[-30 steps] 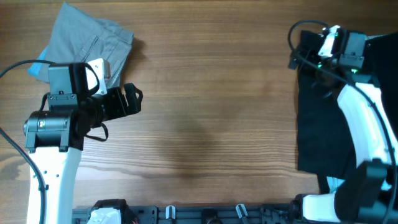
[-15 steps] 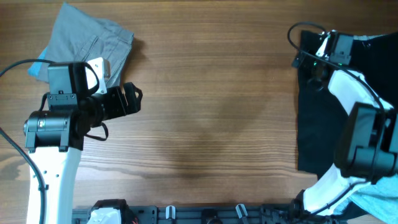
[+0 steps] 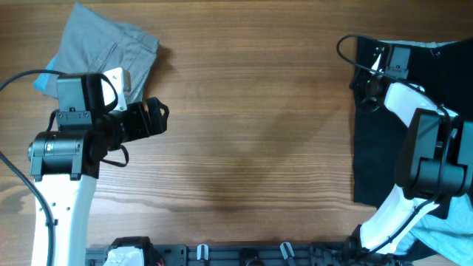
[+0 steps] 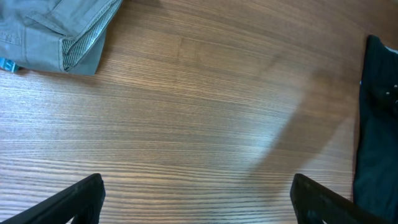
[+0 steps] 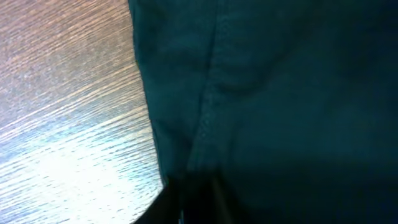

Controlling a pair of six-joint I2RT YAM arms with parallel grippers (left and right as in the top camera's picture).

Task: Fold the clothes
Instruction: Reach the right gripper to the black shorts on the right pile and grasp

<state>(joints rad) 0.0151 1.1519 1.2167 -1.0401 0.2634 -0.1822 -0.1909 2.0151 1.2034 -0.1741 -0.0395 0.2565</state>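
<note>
My right gripper should bring the garment's corner to the middle so that my left gripper can take it, because the black garment is far from my left gripper.
A black garment lies spread flat at the table's right side; its edge also shows in the left wrist view. My right gripper is down on its upper left corner. In the right wrist view the dark fabric fills the right two-thirds of the frame, with bare wood at left, and its seam runs into the fingers, which meet at the bottom; the gripper is shut on the garment's edge. A folded grey garment rests at the far left, also visible from the left wrist. Just right of it my left gripper hovers open over bare wood.
A light blue cloth peeks out from under the grey garment. Another pale blue cloth lies at the bottom right corner by the right arm's base. A rail with clips runs along the table's front edge.
The right arm swung in and lowered onto the black garment's upper left corner, and its jaws closed there. The left arm stayed still.
</note>
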